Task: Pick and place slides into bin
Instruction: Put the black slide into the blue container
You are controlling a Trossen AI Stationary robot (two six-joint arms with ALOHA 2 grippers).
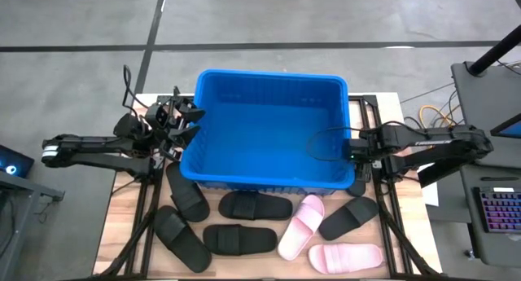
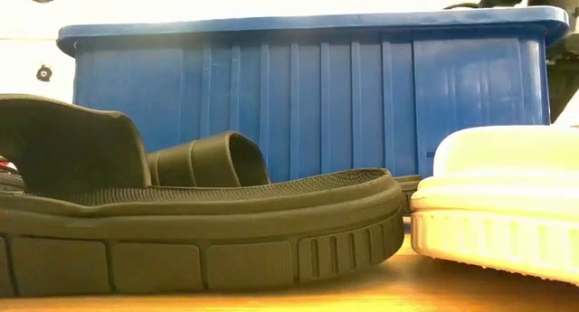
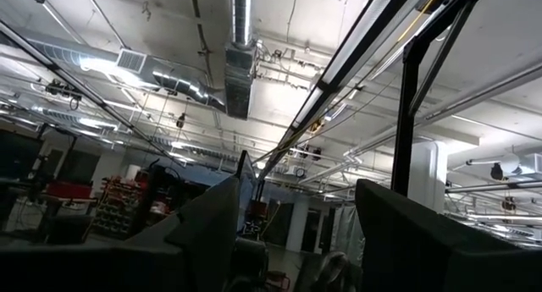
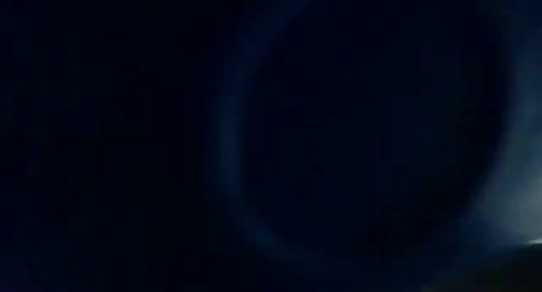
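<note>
The bin's rim (image 1: 349,133) is crowded by my right gripper above the black slide, so next I lift clear and come down over the far end of the slide.
The blue bin (image 1: 269,130) stands at the table's middle, with no slide inside it; its ribbed wall (image 2: 308,95) fills the low view. Several black slides (image 1: 255,205) and two pink slides (image 1: 301,226) lie soles down on the table in front of it. One black slide (image 2: 199,231) and one pink slide (image 2: 498,212) lie close to the low camera. My left gripper (image 1: 189,122) hangs open by the bin's left rim, tipped upward, with nothing between its fingers (image 3: 296,190). My right gripper (image 1: 356,148) hangs at the bin's right rim, and its wrist view is dark.
Black frame rails (image 1: 146,208) run along both table sides. A cable (image 1: 321,147) loops over the bin's right part. A keyboard (image 1: 498,212) and a stand sit off the table to the right. Bare wood shows at the near left corner (image 1: 122,248).
</note>
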